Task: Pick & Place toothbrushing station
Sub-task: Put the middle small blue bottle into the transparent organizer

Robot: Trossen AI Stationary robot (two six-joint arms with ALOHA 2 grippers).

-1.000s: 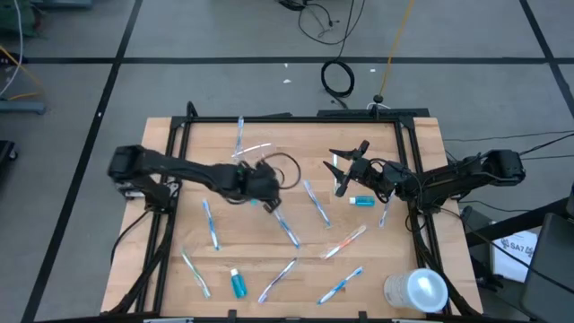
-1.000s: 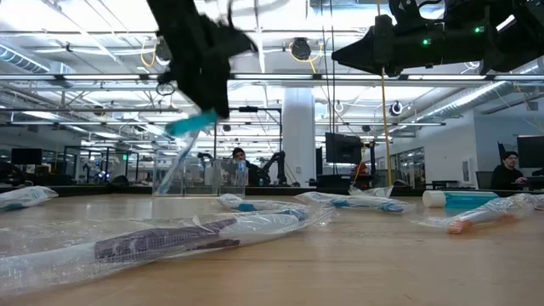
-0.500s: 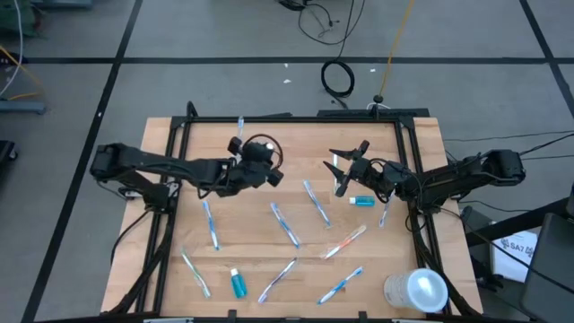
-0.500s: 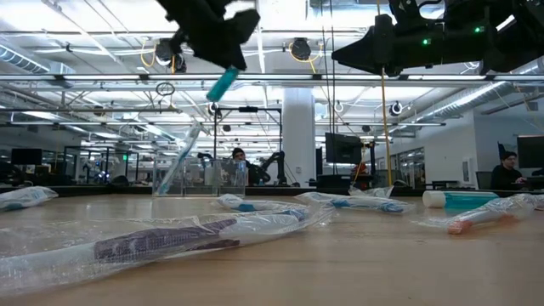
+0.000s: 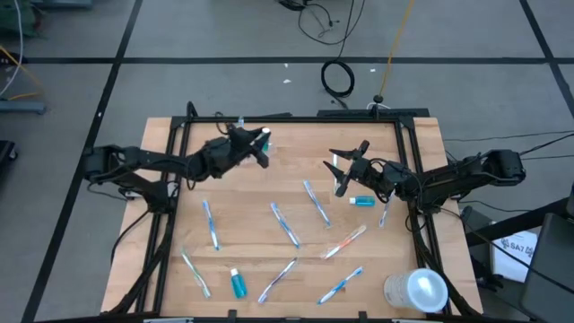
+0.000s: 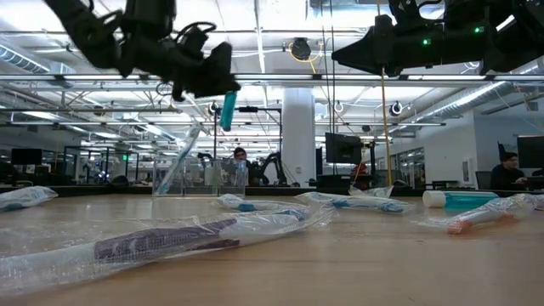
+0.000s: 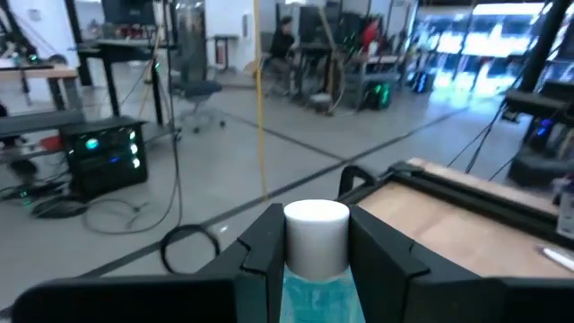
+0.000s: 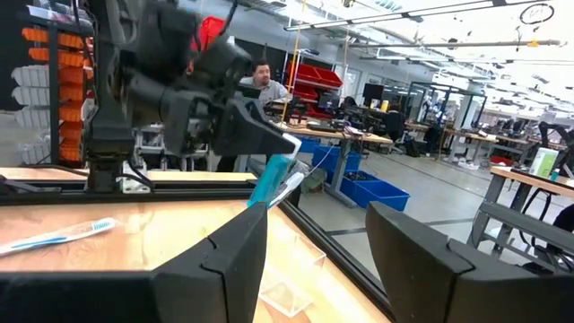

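Observation:
The teal tube's loose end (image 6: 225, 125) is pointing down above the clear cup (image 6: 206, 177), so the robot's left gripper should go on down until the tube is standing in the cup before it lets go.
My left gripper (image 5: 259, 148) is shut on a teal toothpaste tube (image 7: 314, 292) with a white cap, high over the table's far middle. The tube also shows in the low view (image 6: 228, 110). A clear cup (image 6: 172, 180) stands near the far edge with a toothbrush (image 6: 185, 153) leaning in it. My right gripper (image 5: 344, 172) hangs open and empty over the right half, beside a second tube (image 5: 361, 201). A third tube (image 5: 238, 283) and several wrapped toothbrushes, such as the toothbrush (image 5: 285, 224), lie flat on the table. My left gripper pinches the white cap (image 7: 315, 235) between its two fingers. The teal body hangs down past the fingertips (image 7: 269, 247). The arm reaches in from the table's left. The tube is lifted clear of the table.
A large whitish cylinder (image 5: 417, 292) stands at the near right corner. A black frame rail (image 5: 296, 117) runs along the table's far edge, and others run down both sides. Toothbrushes lie scattered over the middle and the near half. People sit in the room behind the table.
My left gripper has carried the tube from the table's middle toward the far edge, still shut on it, and has turned. The tube has stayed clear of the table throughout. My right gripper has kept still.

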